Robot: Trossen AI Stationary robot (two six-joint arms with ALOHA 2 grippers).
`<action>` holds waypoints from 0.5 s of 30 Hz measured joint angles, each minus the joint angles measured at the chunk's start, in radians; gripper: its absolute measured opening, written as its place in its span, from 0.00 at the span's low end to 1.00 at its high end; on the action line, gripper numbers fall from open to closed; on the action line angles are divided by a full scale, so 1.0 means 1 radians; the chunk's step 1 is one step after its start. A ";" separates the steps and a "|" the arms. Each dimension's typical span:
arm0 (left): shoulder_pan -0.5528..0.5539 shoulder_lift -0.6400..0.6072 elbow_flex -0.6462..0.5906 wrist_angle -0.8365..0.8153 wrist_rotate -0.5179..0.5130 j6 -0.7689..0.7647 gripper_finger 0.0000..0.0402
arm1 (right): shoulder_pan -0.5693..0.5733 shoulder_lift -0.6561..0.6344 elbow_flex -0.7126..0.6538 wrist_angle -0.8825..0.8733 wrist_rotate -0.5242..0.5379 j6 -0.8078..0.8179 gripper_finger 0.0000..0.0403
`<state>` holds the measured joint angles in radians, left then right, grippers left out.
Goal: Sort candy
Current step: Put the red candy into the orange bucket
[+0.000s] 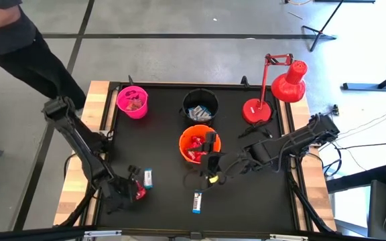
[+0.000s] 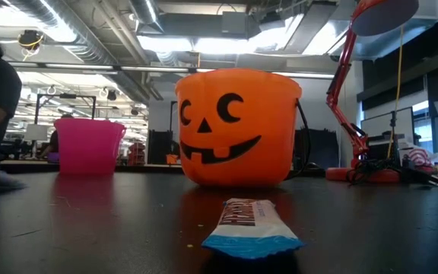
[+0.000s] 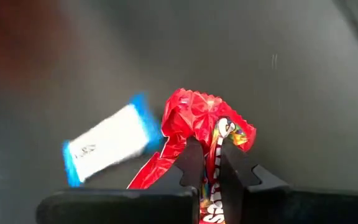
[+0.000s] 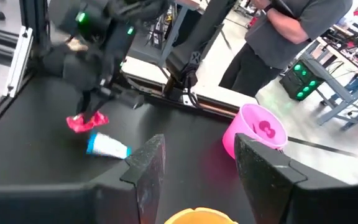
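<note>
My right gripper is over the orange bucket's near rim (image 1: 194, 159) and in the way of the red packet. It should first move back toward its own base.
My left gripper (image 1: 137, 191) is near the table's near-left corner, shut on a red packet with white marks (image 3: 207, 127), which also shows in the right wrist view (image 4: 87, 121). A blue-and-white bar (image 1: 148, 177) lies flat just beside it. Another blue-and-white bar (image 1: 197, 201) lies near the near edge, close to the low camera (image 2: 251, 224). My right gripper (image 4: 197, 168) is open and empty over the near rim of the orange bucket (image 1: 194, 144), which holds red packets. The black bucket (image 1: 200, 105) holds blue-and-white bars. The pink bucket (image 1: 133, 102) holds small pieces. My left gripper pinches the red packet between its two fingers (image 3: 188, 165) at a crumpled part near one end (image 3: 215, 158). The fingers come from above, pointing down. The packet's crinkled free end (image 3: 191, 112) sticks out past the fingertips. I cannot tell whether it is off the table.
A red desk lamp (image 1: 273, 94) stands at the far right of the table. A small yellowish piece (image 1: 214, 179) shows by my right gripper. A person stands beyond the far-left corner (image 4: 284, 31). The black mat between the two arms is bare apart from the bars.
</note>
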<state>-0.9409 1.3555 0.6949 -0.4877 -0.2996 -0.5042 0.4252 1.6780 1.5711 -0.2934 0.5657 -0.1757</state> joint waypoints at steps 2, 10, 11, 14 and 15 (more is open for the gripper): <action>0.000 -0.061 0.000 -0.001 -0.048 0.021 0.03 | 0.000 0.008 0.000 0.007 0.000 -0.013 0.47; 0.000 -0.282 0.002 0.032 -0.295 0.221 0.03 | -0.033 0.022 0.000 0.012 -0.008 -0.004 0.47; 0.000 -0.303 0.002 0.043 -0.335 0.259 0.03 | -0.041 0.029 0.000 0.020 -0.025 -0.001 0.47; 0.000 -0.357 0.002 0.081 -0.486 0.396 0.03 | -0.064 0.048 0.001 0.026 -0.053 0.011 0.47; 0.003 -0.371 0.003 0.092 -0.550 0.449 0.03 | -0.070 0.055 0.001 0.033 -0.053 0.012 0.47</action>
<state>-0.9381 0.9845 0.6981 -0.3956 -0.8498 -0.0557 0.3547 1.7328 1.5719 -0.2604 0.5124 -0.1642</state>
